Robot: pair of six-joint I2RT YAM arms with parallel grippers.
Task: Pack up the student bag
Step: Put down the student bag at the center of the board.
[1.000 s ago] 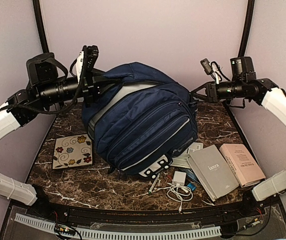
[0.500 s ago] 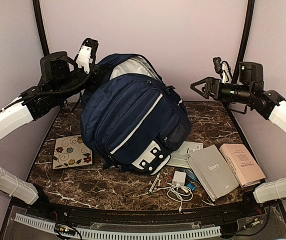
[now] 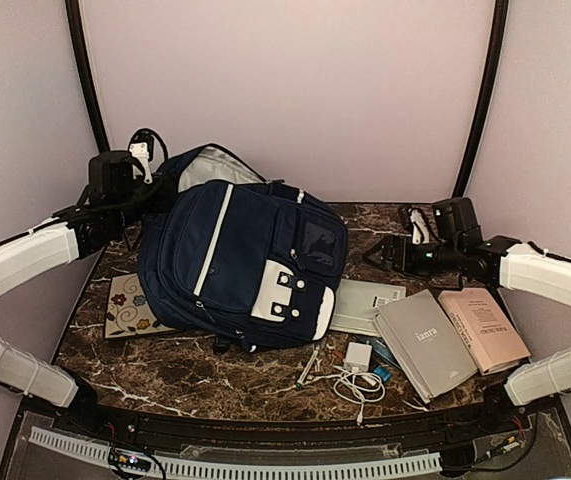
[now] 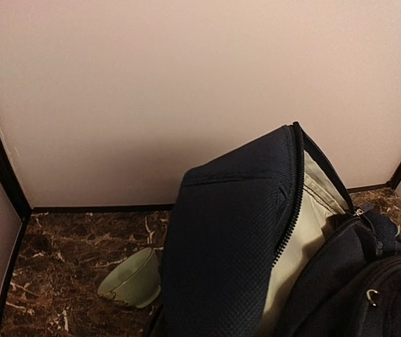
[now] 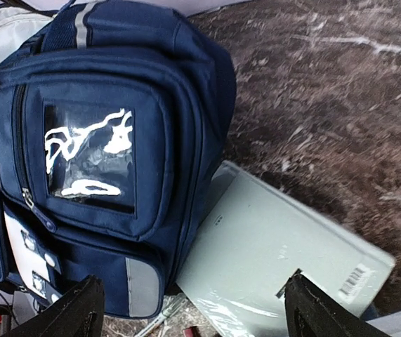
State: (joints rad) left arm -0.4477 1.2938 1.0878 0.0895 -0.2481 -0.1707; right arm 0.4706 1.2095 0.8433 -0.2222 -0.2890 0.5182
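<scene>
The student bag will turn around in one piece when my right gripper moves the bag's white-patched end outward, because my left gripper is holding the student bag's raised flap (image 3: 177,182).
The student bag (image 3: 235,262) is a large navy backpack lying front-up on the marble table, its open top end toward the back left. Its main flap (image 4: 228,232) stands up at the back, showing pale lining (image 4: 305,217). My left gripper (image 3: 151,178) is at the bag's back left edge, shut on the raised flap; its fingers are hidden in the left wrist view. My right gripper (image 5: 200,317) hangs open just right of the bag, over a pale grey folder (image 5: 277,246), with nothing between its fingers (image 5: 81,309).
A grey book (image 3: 425,345) and a pink book (image 3: 483,328) lie at the right front. A white charger with cable (image 3: 358,365) and a pen (image 3: 307,368) lie near the bag. A floral tile (image 3: 145,303) is at the left, a green bowl (image 4: 131,279) behind the bag.
The right gripper opened, let go of the bag and dropped toward the table. The left arm lowered, and the bag turned and came down flat on the table.
</scene>
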